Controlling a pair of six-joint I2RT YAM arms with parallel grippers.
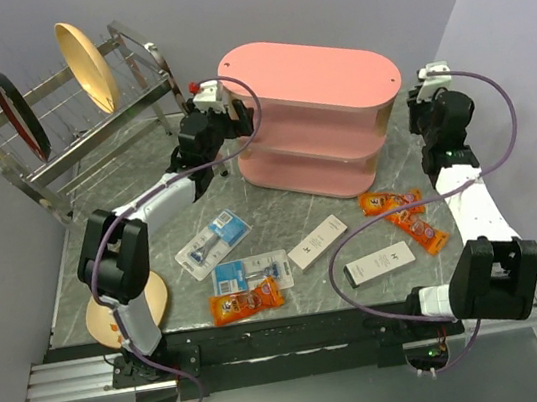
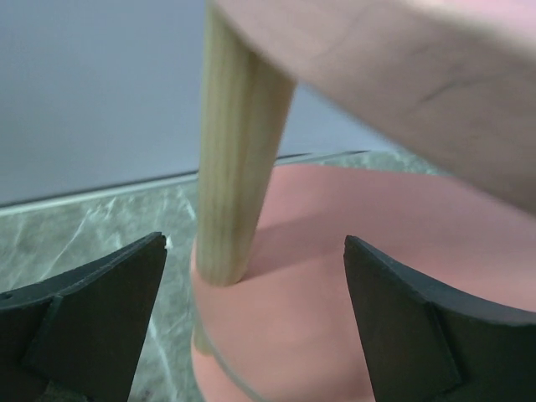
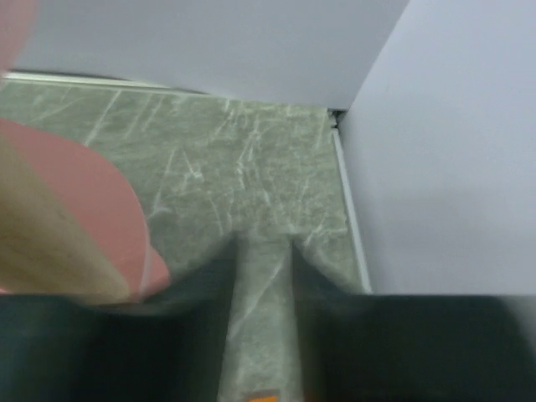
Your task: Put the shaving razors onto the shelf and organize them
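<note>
I should first turn the pink shelf (image 1: 310,71) square because it stands at a slant to the back wall, and then my left gripper should take the razor pack (image 1: 213,244) next to the dish rack.
Two razor blister packs lie flat on the table in front of the left arm, one (image 1: 212,241) behind the other (image 1: 252,272). The pink three-tier shelf (image 1: 316,113) stands at the back centre. My left gripper (image 1: 228,116) is at the shelf's left end, open wide and empty. In its wrist view the gripper (image 2: 255,276) frames a wooden post (image 2: 239,151) and the pink middle board (image 2: 335,276). My right gripper (image 1: 419,100) is by the shelf's right end, above the table. Its wrist view (image 3: 261,251) shows a narrow gap and nothing held.
A metal dish rack (image 1: 64,120) with plates stands at the back left. Two white boxes (image 1: 317,243) (image 1: 379,264) and orange packets (image 1: 246,302) (image 1: 390,203) (image 1: 421,232) lie on the table. A tan disc (image 1: 157,299) lies by the left arm's base. Walls close the back and right.
</note>
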